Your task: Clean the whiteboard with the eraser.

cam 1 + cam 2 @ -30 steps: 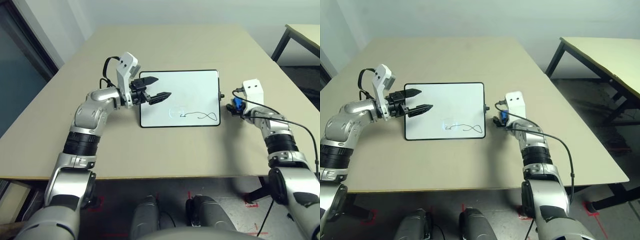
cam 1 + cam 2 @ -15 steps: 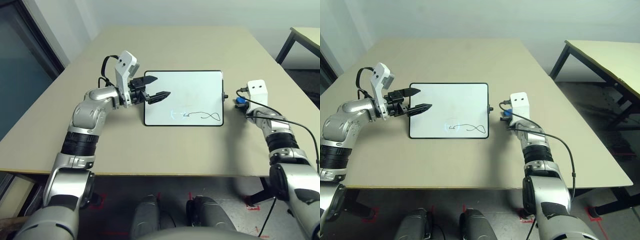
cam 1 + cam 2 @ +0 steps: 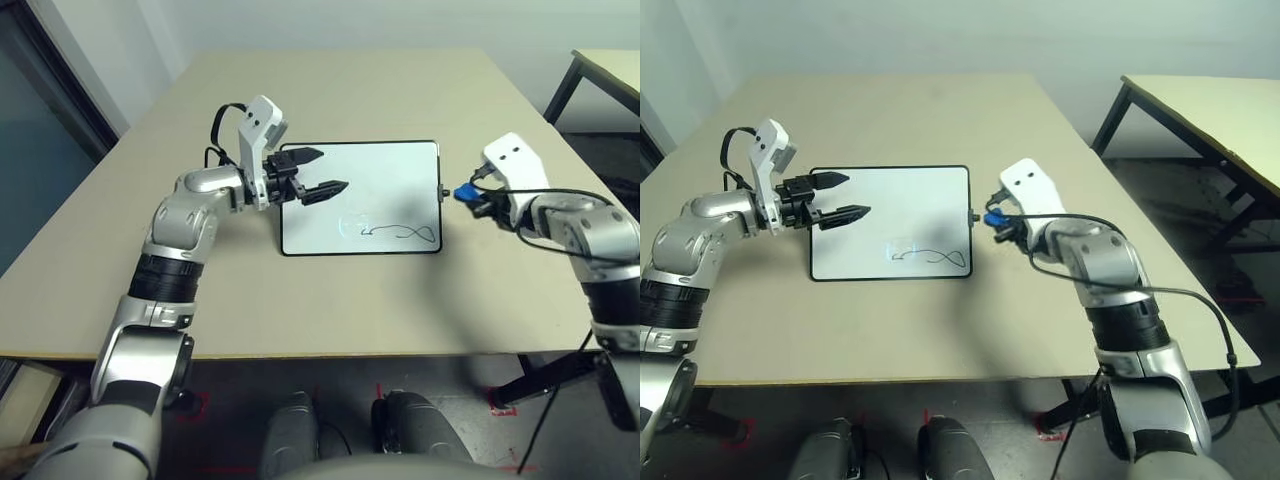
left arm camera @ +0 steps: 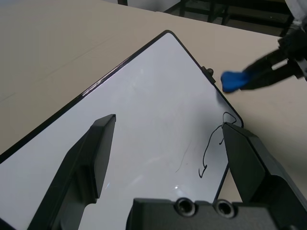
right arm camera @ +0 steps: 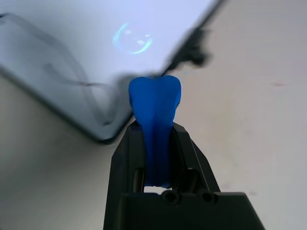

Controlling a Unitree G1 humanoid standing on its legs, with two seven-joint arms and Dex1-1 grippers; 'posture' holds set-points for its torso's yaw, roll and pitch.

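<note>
My right gripper has the eraser hanging past the whiteboard's edge (image 3: 442, 192) by the knob, so it should move the eraser to the front corner (image 3: 434, 246) and wipe the scribble there.
The whiteboard (image 3: 370, 185) lies flat in the middle of the table, with a thin black scribble (image 3: 400, 233) near its front right corner. My left gripper (image 3: 331, 170) hovers open over the board's left end, nothing between its fingers (image 4: 98, 153). My right gripper (image 3: 472, 197) hangs just off the board's right edge beside the small knob, raised above the table and shut on the blue eraser (image 3: 464, 193). The eraser's (image 5: 155, 103) rounded end sticks out past the fingertips and points at the board (image 5: 86, 33).
The tan table (image 3: 340, 300) has bare room in front of and behind the board. A second table (image 3: 1210, 110) stands off to the right across a gap. Cables trail from both wrists.
My right gripper has shut on the eraser and lifted it off the table beside the board's right edge. The left gripper has stayed open over the board's left end.
</note>
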